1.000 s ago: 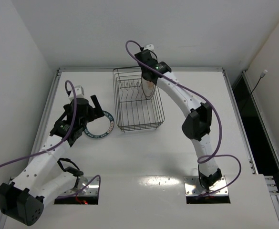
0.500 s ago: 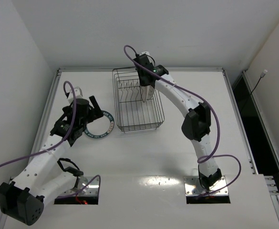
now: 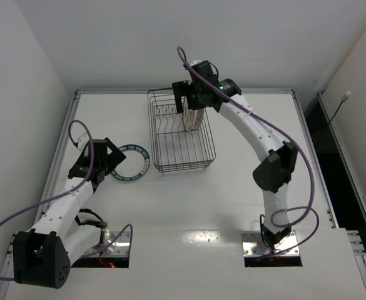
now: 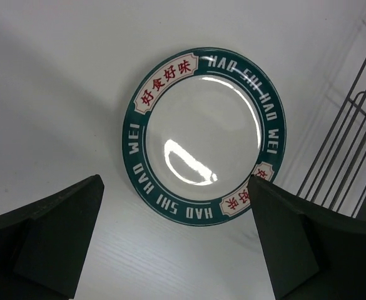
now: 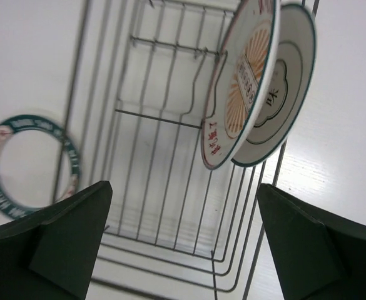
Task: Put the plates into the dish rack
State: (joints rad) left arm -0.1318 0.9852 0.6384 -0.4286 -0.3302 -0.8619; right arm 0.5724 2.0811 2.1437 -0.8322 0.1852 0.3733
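The teal-rimmed plate (image 3: 131, 164) lies flat across the rack from the robot's right gripper, so next the left gripper picks it up by its near rim (image 3: 129, 179) and passes it to the right gripper.
The black wire dish rack (image 3: 183, 167) stands at the back middle of the table. Two plates stand upright at its right side, the orange sunburst plate (image 5: 245, 81) in front of the plain one with a thin dark ring (image 5: 284, 94); from above they show as one pair of plates (image 3: 194, 119). My right gripper (image 3: 189, 103) hovers open above them and holds nothing (image 5: 184, 186). The teal-rimmed plate (image 3: 130, 164) lies flat on the table left of the rack. My left gripper (image 3: 114, 157) is open just left of it, the plate (image 4: 204, 134) lying ahead between the fingers, untouched.
The rack's wires (image 4: 351, 137) run close on the right of the teal plate. Its divider prongs (image 3: 167, 114) stand in a row at the back. White walls close the table at the back and left; a raised rim (image 3: 76, 94) edges it.
My right gripper opened and let go of the sunburst plate, which now stands in the rack, then rose. My left arm came down toward the teal plate.
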